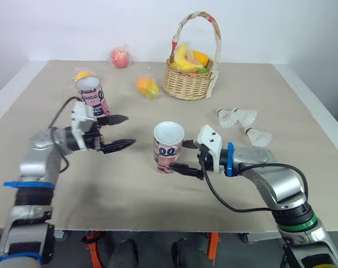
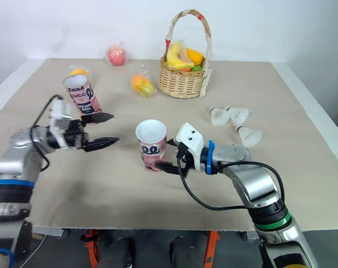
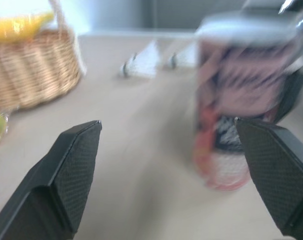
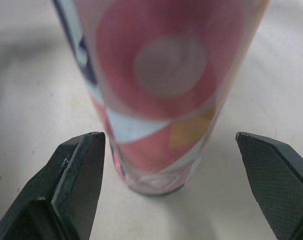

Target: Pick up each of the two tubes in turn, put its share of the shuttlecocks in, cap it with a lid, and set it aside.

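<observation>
The shuttlecocks have space (image 1: 259, 166) near them that my right gripper's arm covers, so I should expect a hidden lid there when I take the pink patterned tube (image 1: 168, 148) away.
A pink patterned tube (image 1: 168, 146) stands upright and uncapped at the table's middle. My right gripper (image 1: 179, 156) is open around its lower part, one finger on each side; in the right wrist view the tube (image 4: 161, 90) stands between the fingers with gaps both sides. A second uncapped tube (image 1: 92, 96) stands at the back left, leaning a little. My left gripper (image 1: 130, 130) hangs open and empty between the two tubes, pointing at the middle tube (image 3: 241, 100). Three white shuttlecocks (image 1: 237, 117) lie on the table at the right.
A wicker basket (image 1: 186, 84) of fruit stands at the back centre. A wrapped red fruit (image 1: 120, 57) and a wrapped orange one (image 1: 148, 87) lie to its left. Another yellow wrapped item (image 1: 83, 74) sits behind the left tube. The table's front edge (image 1: 158, 229) is close.
</observation>
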`<state>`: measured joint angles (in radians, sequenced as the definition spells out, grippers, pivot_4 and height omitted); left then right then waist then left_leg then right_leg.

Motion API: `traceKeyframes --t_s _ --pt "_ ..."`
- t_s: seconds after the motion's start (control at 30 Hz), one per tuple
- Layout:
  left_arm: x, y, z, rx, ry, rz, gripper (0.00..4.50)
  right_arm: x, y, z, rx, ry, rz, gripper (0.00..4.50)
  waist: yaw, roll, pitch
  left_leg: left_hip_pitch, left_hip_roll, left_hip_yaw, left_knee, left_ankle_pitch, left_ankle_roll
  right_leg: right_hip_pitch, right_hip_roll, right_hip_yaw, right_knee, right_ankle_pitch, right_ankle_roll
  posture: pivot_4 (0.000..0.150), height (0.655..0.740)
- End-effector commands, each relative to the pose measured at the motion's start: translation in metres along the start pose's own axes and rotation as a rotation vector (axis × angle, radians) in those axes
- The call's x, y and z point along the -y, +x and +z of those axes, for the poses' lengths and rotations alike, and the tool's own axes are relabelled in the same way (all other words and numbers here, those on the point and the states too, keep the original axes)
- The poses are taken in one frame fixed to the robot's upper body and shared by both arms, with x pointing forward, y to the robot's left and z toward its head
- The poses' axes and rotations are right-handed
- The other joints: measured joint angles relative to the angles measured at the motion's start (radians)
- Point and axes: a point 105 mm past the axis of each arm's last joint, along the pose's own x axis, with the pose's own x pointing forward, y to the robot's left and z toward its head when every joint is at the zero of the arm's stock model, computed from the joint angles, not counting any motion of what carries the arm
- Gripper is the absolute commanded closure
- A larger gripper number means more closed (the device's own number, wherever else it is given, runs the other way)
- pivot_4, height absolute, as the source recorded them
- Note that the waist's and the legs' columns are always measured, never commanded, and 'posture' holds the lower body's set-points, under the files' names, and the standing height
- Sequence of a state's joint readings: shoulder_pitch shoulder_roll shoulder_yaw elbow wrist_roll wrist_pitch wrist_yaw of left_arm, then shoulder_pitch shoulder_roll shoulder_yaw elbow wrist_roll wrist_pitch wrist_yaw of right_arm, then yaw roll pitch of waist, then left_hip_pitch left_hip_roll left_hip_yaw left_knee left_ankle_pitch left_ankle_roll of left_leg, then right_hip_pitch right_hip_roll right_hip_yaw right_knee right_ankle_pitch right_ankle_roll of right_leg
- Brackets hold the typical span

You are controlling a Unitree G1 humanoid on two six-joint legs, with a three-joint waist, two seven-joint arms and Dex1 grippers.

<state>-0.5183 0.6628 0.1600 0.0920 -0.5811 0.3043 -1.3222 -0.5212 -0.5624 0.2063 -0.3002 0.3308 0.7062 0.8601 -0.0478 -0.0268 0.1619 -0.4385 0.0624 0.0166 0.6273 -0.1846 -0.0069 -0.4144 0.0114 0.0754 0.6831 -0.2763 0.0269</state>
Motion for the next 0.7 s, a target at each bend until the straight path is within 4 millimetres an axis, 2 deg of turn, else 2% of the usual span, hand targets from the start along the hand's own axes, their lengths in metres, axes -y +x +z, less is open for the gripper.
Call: traceKeyframes --t_s 0.03,0.13,0.2,0.57,0.6,0.63,0.67,0.7 --pt "0.021 -0.001 0.03 0.04 0.012 -0.093 0.08 0.0 0.005 0.016 0.055 -0.046 0.023 0.0 0.003 0.0 0.0 0.0 0.0 0.0 0.0 0.0 0.0 0.0 0.0 -0.001 0.0 0.0 0.0 0.15 0.7393" --pt "0.032 -0.002 0.039 0.031 -0.003 -0.138 0.08 0.0 0.012 0.019 0.076 -0.044 0.037 0.0 0.006 0.0 0.0 0.0 0.0 -0.003 0.002 0.001 -0.002 0.002 0.0 -0.003 0.0 0.0 0.001 0.15 0.7393" --pt "0.036 -0.004 0.038 -0.002 0.001 -0.155 0.08 0.0 0.016 0.022 0.1 -0.037 0.05 0.0 0.005 0.0 0.001 0.001 0.0 -0.003 0.004 0.001 -0.002 0.003 0.0 -0.003 0.0 0.0 0.001 0.15 0.7393" --pt "0.033 -0.005 0.032 -0.026 0.055 -0.146 0.08 -0.005 0.032 0.028 0.16 -0.042 0.099 0.0 0.004 0.0 0.001 0.001 0.0 -0.003 0.005 0.001 -0.002 0.004 0.0 -0.003 0.0 0.001 0.0 0.15 0.7393" --pt "0.033 -0.004 0.03 -0.024 0.056 -0.148 0.0 -0.005 0.032 0.028 0.161 -0.042 0.1 0.41 0.004 0.0 0.001 0.001 0.0 -0.003 0.005 0.001 -0.002 0.003 0.0 -0.003 0.0 0.001 -0.001 0.15 0.7393" --pt "0.033 -0.002 0.029 -0.02 0.055 -0.151 0.0 -0.005 0.032 0.028 0.161 -0.042 0.101 0.56 0.004 0.0 0.001 0.001 0.0 -0.003 0.005 0.001 -0.002 0.003 0.0 -0.003 0.0 0.002 -0.001 0.15 0.7393" --pt "0.033 -0.001 0.028 -0.016 0.055 -0.153 0.0 -0.005 0.031 0.027 0.162 -0.043 0.102 1.05 0.004 0.0 0.001 0.001 0.0 -0.003 0.005 0.001 -0.002 0.003 0.0 -0.003 0.0 0.001 -0.001 0.15 0.7393" --pt "0.032 0.001 0.027 -0.012 0.057 -0.153 0.0 -0.005 0.031 0.027 0.162 -0.043 0.099 1.2 0.004 0.0 0.001 0.001 0.0 -0.003 0.005 0.001 -0.002 0.003 0.0 -0.003 0.0 0.001 -0.001 0.15 0.7393"
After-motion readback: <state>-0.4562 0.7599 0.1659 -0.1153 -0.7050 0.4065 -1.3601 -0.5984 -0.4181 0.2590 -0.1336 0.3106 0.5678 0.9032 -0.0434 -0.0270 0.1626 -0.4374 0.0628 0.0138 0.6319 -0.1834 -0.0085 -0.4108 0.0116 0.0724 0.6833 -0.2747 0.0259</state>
